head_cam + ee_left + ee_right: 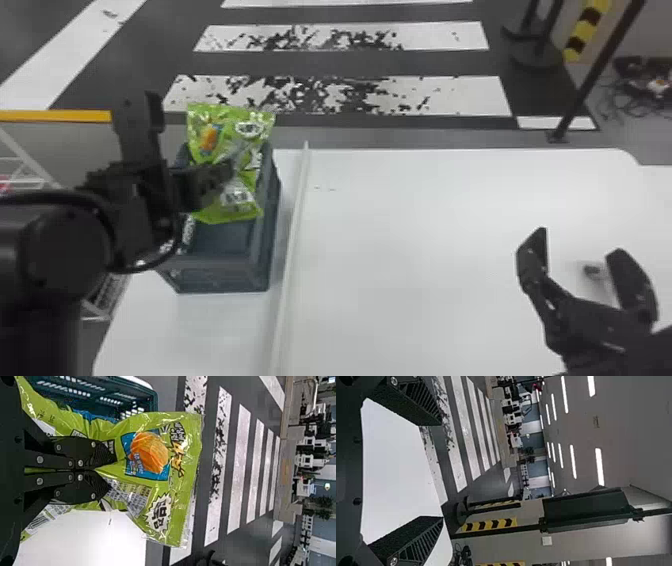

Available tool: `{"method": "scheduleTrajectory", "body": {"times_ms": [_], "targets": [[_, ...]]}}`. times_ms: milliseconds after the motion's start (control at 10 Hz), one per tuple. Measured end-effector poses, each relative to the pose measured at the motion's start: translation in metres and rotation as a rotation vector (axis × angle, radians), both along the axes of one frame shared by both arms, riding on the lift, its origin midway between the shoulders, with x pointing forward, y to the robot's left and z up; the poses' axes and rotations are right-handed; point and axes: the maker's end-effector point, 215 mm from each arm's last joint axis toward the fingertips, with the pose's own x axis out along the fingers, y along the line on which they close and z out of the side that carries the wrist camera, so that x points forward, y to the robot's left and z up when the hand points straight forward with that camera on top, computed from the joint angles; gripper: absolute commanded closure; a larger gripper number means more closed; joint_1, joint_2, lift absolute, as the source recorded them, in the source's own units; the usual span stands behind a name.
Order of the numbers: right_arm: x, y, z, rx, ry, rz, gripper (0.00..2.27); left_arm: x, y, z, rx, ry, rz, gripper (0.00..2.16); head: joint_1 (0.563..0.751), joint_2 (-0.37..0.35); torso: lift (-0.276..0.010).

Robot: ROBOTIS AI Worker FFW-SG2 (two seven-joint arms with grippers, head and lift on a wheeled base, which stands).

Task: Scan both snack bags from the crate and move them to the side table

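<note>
I see only dark crate interior (222, 238) below the green snack bag (232, 165), so I should expect the crate to be empty when I take the bag away.
At the left, my left gripper (229, 172) is over the dark grey-blue crate (220, 280) with a green snack bag (227, 130). In the left wrist view, the left gripper (111, 471) is shut on the middle of the snack bag (186, 451); its plastic bulges out beyond and beside the fingers, with the crate (153, 401) behind. Whether another bag lies inside the crate I cannot tell. At the right, my right gripper (579, 245) stands open above the white table; the right wrist view has the same gripper (442, 471) with its fingers wide apart and nothing between them.
A raised pale strip (295, 215) runs front to back along the white table (425, 250), just right of the crate. A white wire rack stands at far left. Black posts (595, 75) rise from the floor beyond the table's right rear.
</note>
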Motion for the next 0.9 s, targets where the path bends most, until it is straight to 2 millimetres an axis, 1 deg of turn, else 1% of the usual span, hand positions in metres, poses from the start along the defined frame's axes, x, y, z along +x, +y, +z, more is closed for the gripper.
{"method": "scheduleTrajectory", "body": {"times_ms": [100, 200, 300, 400, 600, 700, 800, 900], "targets": [[0.000, -0.005, 0.001, -0.003, -0.003, -0.012, 0.08, -0.002, -0.016, 0.001, -0.019, -0.003, -0.032, 1.89, 0.695, 0.022, -0.029], [0.000, -0.007, 0.002, -0.004, -0.005, -0.016, 0.08, -0.005, -0.037, 0.002, -0.043, -0.004, -0.076, 1.89, 0.695, -0.010, -0.029], [0.001, -0.007, 0.002, -0.004, -0.005, -0.017, 0.08, -0.009, -0.062, 0.002, -0.069, -0.004, -0.128, 1.89, 0.695, -0.050, -0.029], [0.001, -0.007, 0.002, -0.004, -0.005, -0.017, 0.08, -0.015, -0.091, 0.001, -0.103, 0.002, -0.188, 1.89, 0.695, -0.068, -0.029], [0.001, -0.007, 0.005, -0.002, -0.013, -0.018, 0.08, -0.028, -0.142, -0.007, -0.141, 0.024, -0.292, 1.89, 0.695, -0.155, -0.029], [0.001, -0.008, 0.009, 0.001, -0.025, -0.020, 0.08, -0.038, -0.170, -0.015, -0.163, 0.047, -0.353, 1.89, 0.695, -0.194, -0.029], [0.001, -0.008, 0.011, 0.005, -0.033, -0.022, 0.08, -0.047, -0.190, -0.028, -0.179, 0.081, -0.400, 1.89, 0.695, -0.214, -0.029], [0.001, -0.009, 0.012, 0.008, -0.037, -0.024, 0.08, -0.057, -0.205, -0.047, -0.198, 0.128, -0.442, 1.89, 0.695, -0.253, -0.029]]}}
